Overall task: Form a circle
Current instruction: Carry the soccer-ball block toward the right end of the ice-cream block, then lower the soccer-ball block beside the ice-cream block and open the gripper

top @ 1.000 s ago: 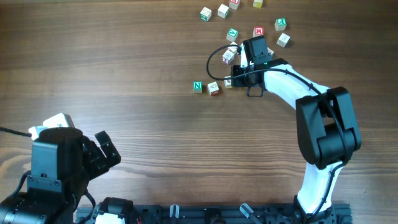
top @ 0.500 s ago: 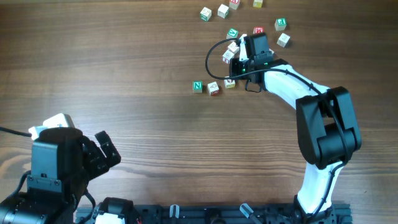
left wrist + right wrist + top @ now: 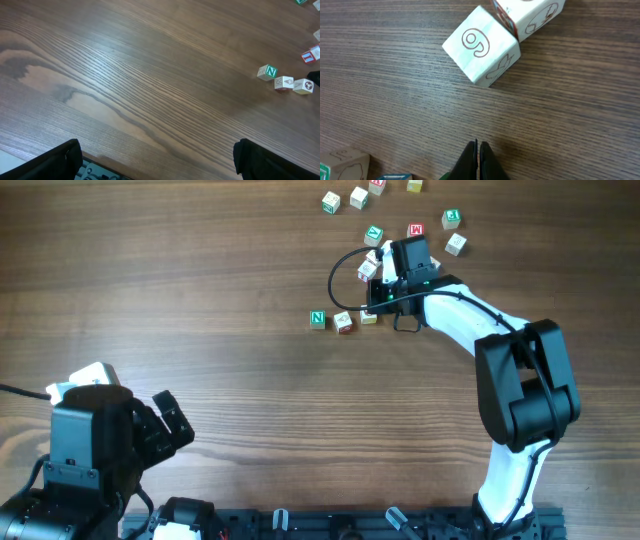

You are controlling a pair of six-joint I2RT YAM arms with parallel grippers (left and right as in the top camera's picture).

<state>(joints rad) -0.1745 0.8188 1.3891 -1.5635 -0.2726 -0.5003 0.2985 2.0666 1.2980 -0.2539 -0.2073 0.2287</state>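
Gaps (image 3: 331, 322) separate the green N cube, the red-marked cube and the pale cube in the row, so my right gripper should push on the pale cube's outer side (image 3: 375, 315) toward the green N cube.
No closed circle shows; small wooden letter cubes lie loose at the far right of the table. Three sit in a short row: a green N cube (image 3: 317, 319) (image 3: 267, 72), a red-marked cube (image 3: 343, 322) and a pale cube (image 3: 368, 316). My right gripper (image 3: 381, 283) (image 3: 478, 146) is shut and empty, tips low over the wood. Just ahead of it lies a pale cube marked 6 (image 3: 480, 47) (image 3: 366, 272), touching another cube (image 3: 530, 12). My left gripper (image 3: 165, 425) (image 3: 162, 165) stands open and empty at the near left.
More cubes lie farther back: a green one (image 3: 374, 234), a red M cube (image 3: 416, 230), a green one (image 3: 451, 218), pale ones (image 3: 456, 244) (image 3: 358, 197). The right arm's black cable (image 3: 340, 275) loops left of the gripper. The table's near edge (image 3: 100, 167) runs under my left fingers.
My right gripper has shifted slightly left and toward the far side, staying shut. The cubes show no clear movement. The left arm has not moved.
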